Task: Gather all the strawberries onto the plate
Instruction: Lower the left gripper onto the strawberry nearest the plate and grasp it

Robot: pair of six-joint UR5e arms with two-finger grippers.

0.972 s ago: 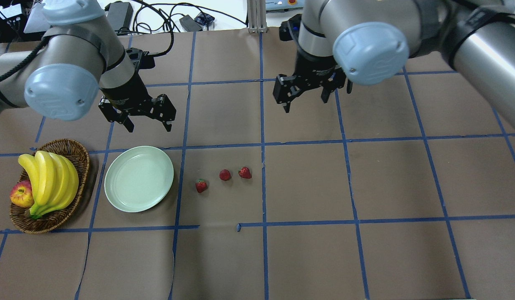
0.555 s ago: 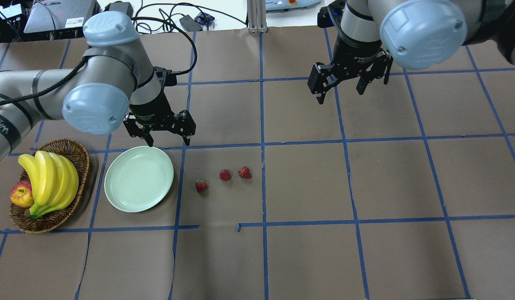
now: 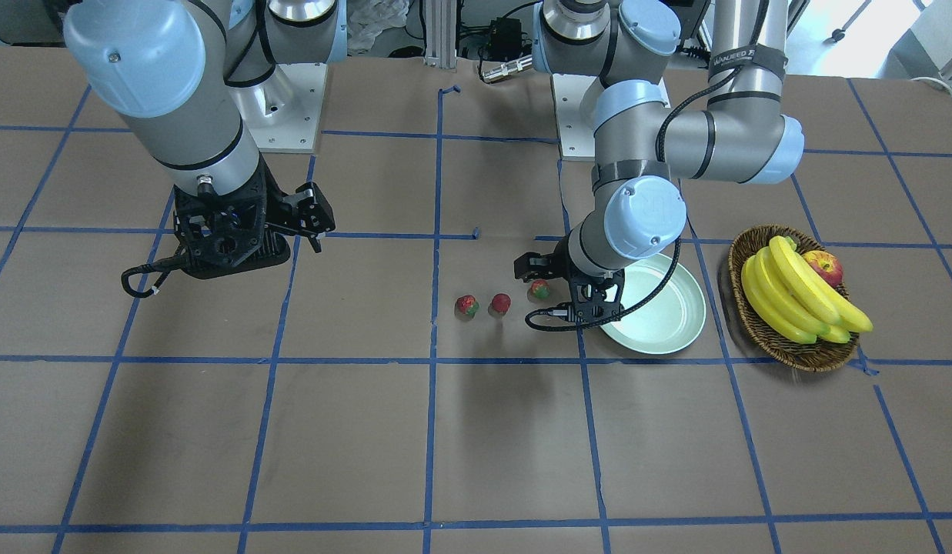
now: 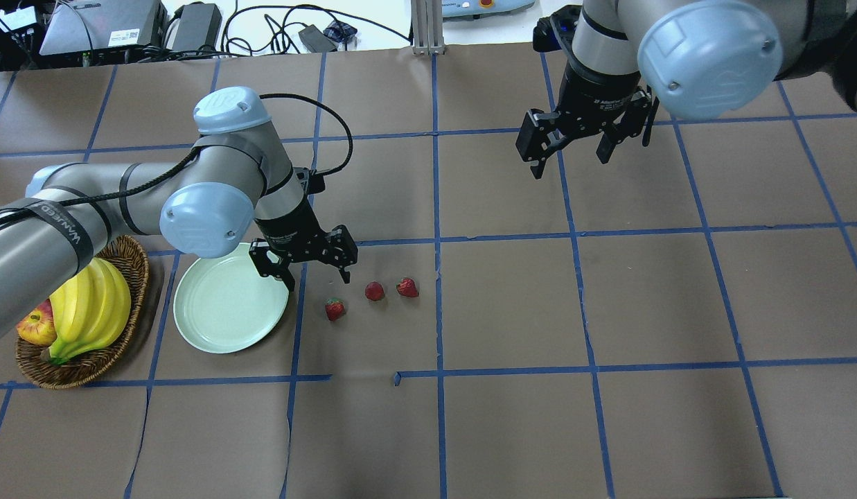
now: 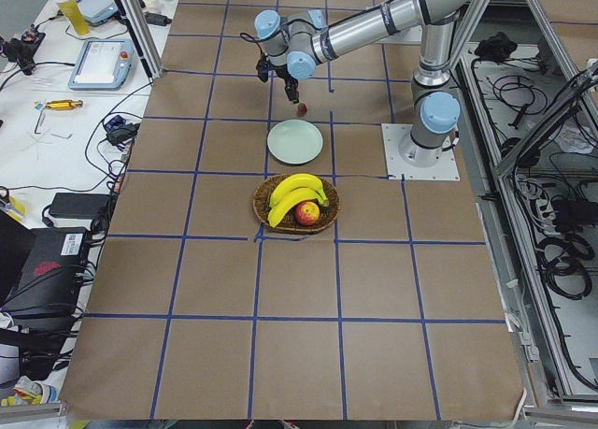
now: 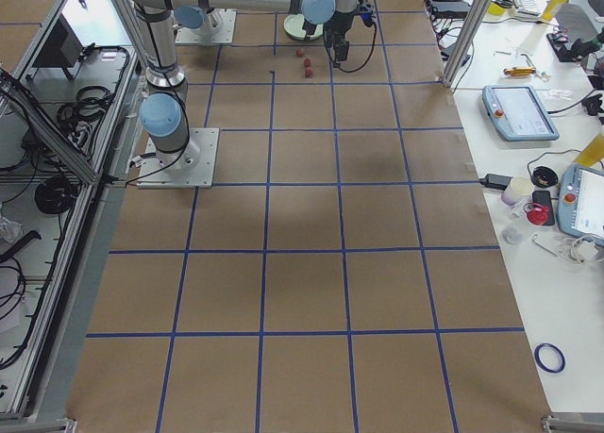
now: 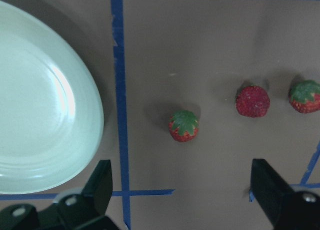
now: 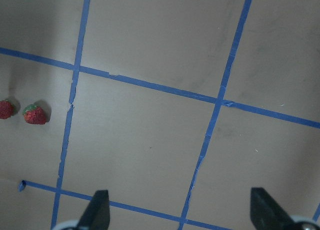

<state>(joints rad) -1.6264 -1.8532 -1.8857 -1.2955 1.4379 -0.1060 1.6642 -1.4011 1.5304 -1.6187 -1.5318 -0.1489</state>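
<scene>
The strawberry (image 3: 539,290) nearest the plate has green leaves (image 7: 184,122) facing up, so it should tip over onto its side when the robot puts it there.
Three strawberries lie in a row on the brown table: the left one (image 4: 335,309), the middle one (image 4: 375,291) and the right one (image 4: 408,287). The pale green plate (image 4: 220,312) sits just left of them and holds nothing. My left gripper (image 4: 318,277) is open and empty, above the table between the plate's rim and the left strawberry. In the left wrist view that strawberry (image 7: 184,126) lies ahead between the two fingers (image 7: 102,182), with the plate (image 7: 40,109) at the left. My right gripper (image 4: 570,165) is open and empty, high over the far right of the table.
A wicker basket (image 4: 138,277) with bananas (image 4: 89,305) and an apple (image 4: 34,326) stands left of the plate. Blue tape lines cross the brown paper. Cables and boxes lie beyond the far edge.
My left gripper has moved right and toward the near side, from behind the plate to beside the left strawberry. My right gripper has moved right and farther back. The strawberries have not moved.
</scene>
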